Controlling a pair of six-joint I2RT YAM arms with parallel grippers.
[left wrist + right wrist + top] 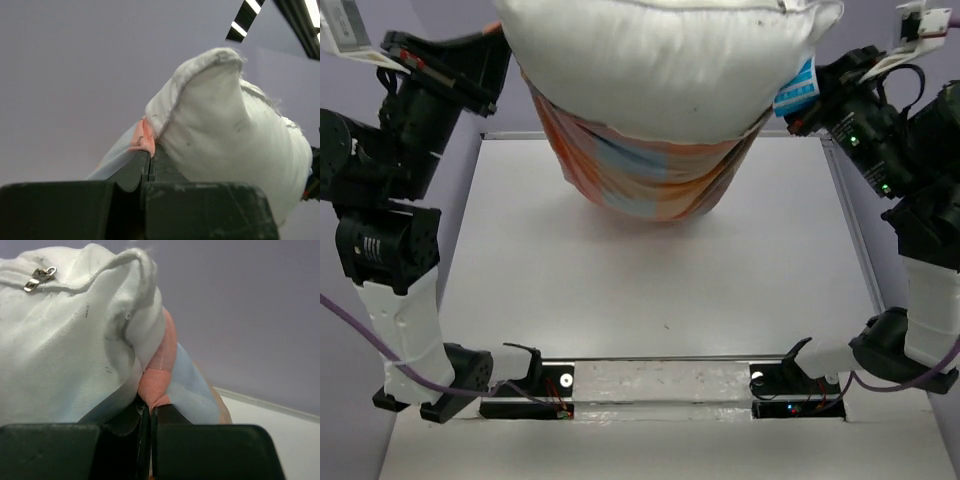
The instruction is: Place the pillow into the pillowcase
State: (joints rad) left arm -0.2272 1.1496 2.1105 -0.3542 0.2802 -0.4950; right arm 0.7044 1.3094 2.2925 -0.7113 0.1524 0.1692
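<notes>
Next, I lower the raised pillowcase and pillow to the table (665,285) two-handed before my left gripper takes the pillowcase's rim elsewhere, as the pillow's upper half (665,70) bulges out.
The white pillow (660,60) hangs in the air above the table's far edge, its lower part inside the checked pillowcase (645,175) and its upper half bulging out. A blue-and-white tag (798,88) shows at its right seam. My left gripper (148,156) is shut on the orange rim of the pillowcase (142,140), right beside the pillow's corner (220,125). My right gripper (150,410) is shut on the pillowcase's orange hem (157,377) next to the pillow (65,340), whose zip pull (39,278) shows. In the top view both grippers show at the pillow's sides.
The grey table (650,290) lies below, its raised rim at the back and right. The arm bases (520,385) (800,385) stand at the near edge. A purple wall is behind.
</notes>
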